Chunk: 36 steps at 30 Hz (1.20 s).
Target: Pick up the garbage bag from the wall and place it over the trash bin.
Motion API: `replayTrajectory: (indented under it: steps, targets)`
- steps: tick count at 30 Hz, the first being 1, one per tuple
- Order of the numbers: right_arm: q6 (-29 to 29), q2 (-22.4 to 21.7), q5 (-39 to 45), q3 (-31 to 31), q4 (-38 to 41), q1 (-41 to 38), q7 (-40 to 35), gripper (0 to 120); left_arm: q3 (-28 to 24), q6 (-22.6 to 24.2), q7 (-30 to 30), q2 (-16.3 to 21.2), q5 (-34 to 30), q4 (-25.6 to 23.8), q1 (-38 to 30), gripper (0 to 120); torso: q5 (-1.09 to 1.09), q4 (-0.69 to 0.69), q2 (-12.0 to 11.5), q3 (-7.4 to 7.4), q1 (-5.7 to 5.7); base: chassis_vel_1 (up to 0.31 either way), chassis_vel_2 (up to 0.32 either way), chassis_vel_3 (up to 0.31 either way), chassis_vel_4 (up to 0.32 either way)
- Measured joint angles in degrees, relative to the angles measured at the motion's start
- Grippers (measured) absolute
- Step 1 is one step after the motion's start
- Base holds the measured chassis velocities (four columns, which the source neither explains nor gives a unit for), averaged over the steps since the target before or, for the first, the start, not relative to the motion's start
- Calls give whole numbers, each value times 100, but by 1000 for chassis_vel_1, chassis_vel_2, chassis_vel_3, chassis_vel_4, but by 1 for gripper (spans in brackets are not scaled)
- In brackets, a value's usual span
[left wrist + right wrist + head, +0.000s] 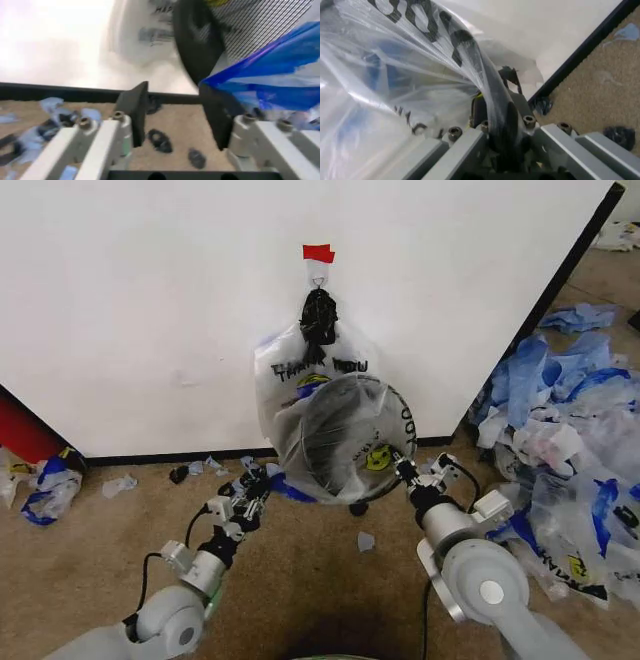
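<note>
I can see that the trash bin's film has its own yellow smiley face (378, 458), so the garbage bag on the wall (290, 370) will keep hanging when I move the bin.
The garbage bag (290, 375) hangs on the white wall (150, 300) from a hook under red tape (318, 253), knotted black at the top. The trash bin (335, 435) is tipped with its round mouth toward me, and the bag's clear film is stretched across it. My right gripper (403, 470) is shut on the bin's black rim (490, 86) with the film (395, 75) pinched over it. At the bin's lower left, my left gripper (258, 480) is open. Its fingers (136, 108) hold nothing, with the bin's rim (197, 41) and blue film (270, 75) just ahead.
A heap of blue and clear plastic bags (570, 430) covers the carpet on the right, past the wall's black edge strip (570, 265). Plastic scraps (120, 483) lie along the wall's base. A red object (25, 430) and a blue bag (45, 485) sit at the far left.
</note>
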<state>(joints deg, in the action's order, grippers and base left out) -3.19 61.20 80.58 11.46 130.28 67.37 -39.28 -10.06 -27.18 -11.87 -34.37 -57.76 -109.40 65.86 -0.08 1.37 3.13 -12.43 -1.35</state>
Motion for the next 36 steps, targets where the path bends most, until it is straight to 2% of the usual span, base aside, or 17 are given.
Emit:
replayTrajectory:
  steps: [2,6,9,10,12,16,18,19,22,23,24,26,27,30,34,36]
  targets:
    - [-4,1,7,9,-15,-12,0,0,52,-3,-20,15,27,1,52,46,0,-1,0,0,0,0,0,0,0]
    - [-4,69,24,12,-99,-44,-6,0,310,-8,-60,56,87,-94,276,65,3,-3,0,0,0,0,0,0,0]
    - [24,93,16,-19,-102,-38,-18,0,356,-6,-167,-96,90,-113,178,76,-1,-2,0,0,0,0,0,0,0]
    - [24,93,16,-19,-102,-38,-18,0,356,-6,-167,-96,90,-113,178,76,-1,-2,0,0,0,0,0,0,0]
    - [15,79,-92,-74,-143,-41,9,0,403,30,-279,-138,9,-209,89,86,-1,2,0,0,0,0,0,0,0]
    - [-116,55,-552,-241,-332,-64,189,0,677,142,-327,193,10,-451,460,99,4,0,0,0,0,0,0,0,0]
    - [-157,64,-768,-305,-386,-78,219,0,829,148,-346,308,94,-505,718,100,2,-2,0,0,0,0,0,0,0]
    - [-193,74,-976,-364,-436,-82,238,0,917,148,-398,379,169,-546,874,100,1,-8,0,0,0,0,0,0,0]
    - [-249,71,-1345,-453,-515,-44,272,0,1097,169,-578,534,228,-739,1056,100,0,-7,0,0,0,0,0,0,0]
    - [-330,48,-2012,-699,-630,-5,206,0,1335,478,-798,747,81,-1426,1039,100,2,2,0,0,0,0,0,0,0]
    - [-338,36,-2277,-825,-683,-4,163,0,1369,625,-894,819,31,-1720,1000,100,4,2,0,0,0,0,0,0,0]
    - [-338,20,-2746,-1074,-779,-23,52,0,1413,895,-997,935,-48,-2231,958,100,2,1,0,0,0,0,0,0,0]
    - [-338,20,-2746,-1074,-779,-23,52,0,1413,895,-997,935,-48,-2231,958,100,2,1,0,0,0,0,0,0,0]
    - [-317,-7,-3379,-1524,-943,-94,-109,0,1414,1174,-1013,1105,-373,-2861,883,100,4,-3,0,0,0,0,0,0,0]
    - [-320,-16,-3847,-1855,-1115,-202,-146,0,1269,1242,-766,1184,-755,-3032,743,100,1,-1,0,0,0,0,0,0,0]
    - [-359,35,-4198,-2018,-1267,-294,-178,0,1083,1243,-587,1171,-1011,-3039,571,95,1,-2,0,0,0,0,0,0,0]
